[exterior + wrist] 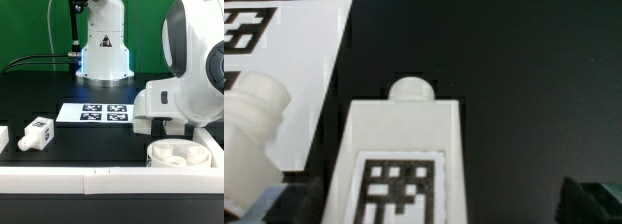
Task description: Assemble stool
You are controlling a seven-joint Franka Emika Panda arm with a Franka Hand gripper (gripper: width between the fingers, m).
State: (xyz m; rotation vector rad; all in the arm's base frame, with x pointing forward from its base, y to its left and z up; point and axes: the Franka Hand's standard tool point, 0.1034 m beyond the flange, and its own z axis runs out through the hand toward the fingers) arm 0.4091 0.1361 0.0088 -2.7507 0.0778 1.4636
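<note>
My gripper will lower the white stool leg (399,165). The leg has a rounded peg end (411,89), so it should then stand straight up in the seat's socket.
A white stool leg (402,150) with a black-and-white tag lies on the black table between my fingers in the wrist view, its rounded peg end pointing away. My gripper (438,205) is open around it: the leg is close to one finger (287,203) and a wide gap separates it from the other. In the exterior view my gripper (158,124) is low over the table at the right and hides this leg. The round seat (178,155) lies at the front right. Another leg (37,132) lies at the left.
The marker board (97,113) lies mid-table and shows in the wrist view (287,60) beside a rounded white part (249,120). White border rails (60,182) run along the front. A further white part (3,136) sits at the far left edge. The arm's base (103,50) stands behind.
</note>
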